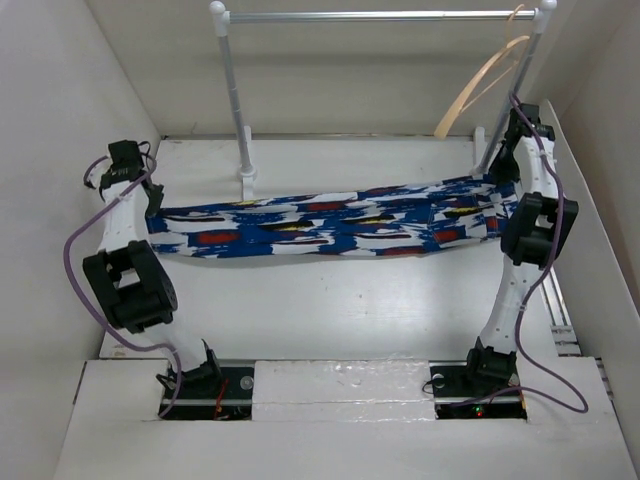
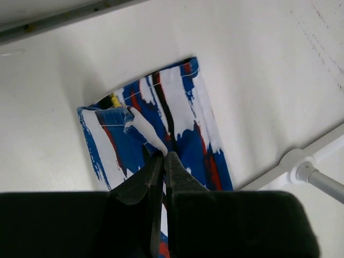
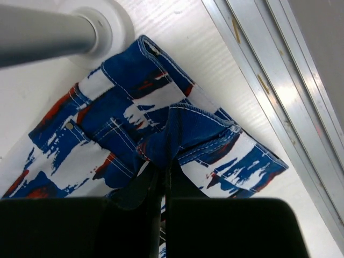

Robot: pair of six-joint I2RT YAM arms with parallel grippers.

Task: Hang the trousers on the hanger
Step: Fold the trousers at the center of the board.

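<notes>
The trousers' waistband end is resting against the rack's post foot (image 1: 481,168). I should first pull the trousers clear, and then my right gripper should raise that end (image 1: 494,217) and fold it over toward the leg ends.
The trousers (image 1: 320,225), blue and white with red, black and yellow dashes, lie stretched in a long band between my two grippers, on the table. My left gripper (image 2: 163,155) is shut on the leg end of the trousers (image 2: 161,118); in the top view it is at the band's left end (image 1: 152,205). My right gripper (image 3: 163,161) is shut on the waistband end of the trousers (image 3: 161,118), at the band's right end (image 1: 502,195). The tan hanger (image 1: 480,85) hangs from the right end of the rail.
A metal rail rack (image 1: 380,16) on white posts stands at the back; its left post foot (image 1: 247,182) is just behind the trousers, its right post foot (image 3: 102,27) next to my right gripper. White walls close in on both sides. A metal track (image 3: 279,97) runs along the right edge.
</notes>
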